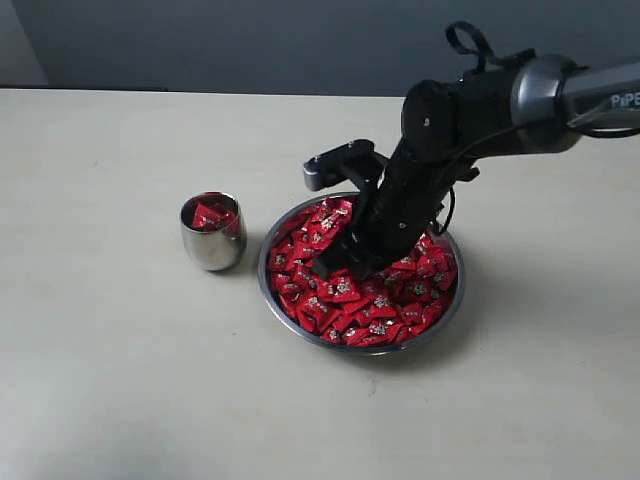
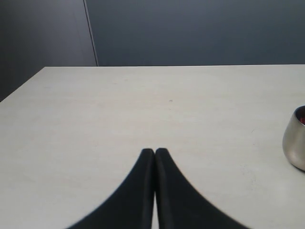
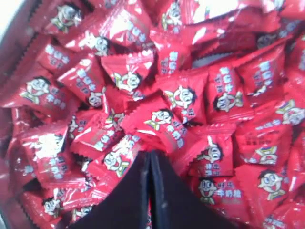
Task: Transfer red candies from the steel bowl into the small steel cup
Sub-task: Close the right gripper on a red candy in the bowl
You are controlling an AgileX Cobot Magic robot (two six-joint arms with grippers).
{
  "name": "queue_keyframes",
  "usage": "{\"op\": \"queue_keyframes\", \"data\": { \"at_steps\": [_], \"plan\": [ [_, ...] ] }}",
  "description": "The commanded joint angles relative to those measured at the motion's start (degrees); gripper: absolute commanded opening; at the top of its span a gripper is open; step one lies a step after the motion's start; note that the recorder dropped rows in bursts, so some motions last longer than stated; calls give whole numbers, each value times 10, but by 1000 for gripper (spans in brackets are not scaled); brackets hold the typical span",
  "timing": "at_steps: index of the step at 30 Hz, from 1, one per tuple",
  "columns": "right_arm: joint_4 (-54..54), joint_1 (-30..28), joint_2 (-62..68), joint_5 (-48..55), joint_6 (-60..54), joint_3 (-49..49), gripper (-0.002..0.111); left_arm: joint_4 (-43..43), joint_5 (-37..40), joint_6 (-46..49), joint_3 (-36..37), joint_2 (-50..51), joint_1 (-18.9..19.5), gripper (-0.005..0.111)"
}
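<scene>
The fingers of the robot's right gripper are closed at the red candy's near edge, so they should open, move forward and close around the candy's printed middle before the lift.
The steel bowl sits right of centre on the table, heaped with red candies. My right gripper reaches down over the pile near the bowl's left half. In the right wrist view its black fingers are pressed together at the tips, empty, just over a red candy that lies on top of the heap. The small steel cup stands upright just left of the bowl, with a few red candies inside. My left gripper is shut and empty, high over bare table, with the cup off to its side.
The pale table stretches around the bowl and cup, ending at a dark wall at the back. The right arm's dark links and a camera block hang over the bowl's far side.
</scene>
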Motion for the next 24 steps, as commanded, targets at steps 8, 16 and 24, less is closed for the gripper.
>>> {"op": "queue_keyframes", "data": {
  "at_steps": [8,16,24],
  "plan": [
    [0,-1,-33,-27,-9,6,4,1,-1,-1,2,-3,1,0],
    [-11,-1,-33,-36,-10,6,44,1,-1,-1,2,-3,1,0],
    [-11,-1,-23,-56,-9,0,27,1,-1,-1,2,-3,1,0]
  ]
}}
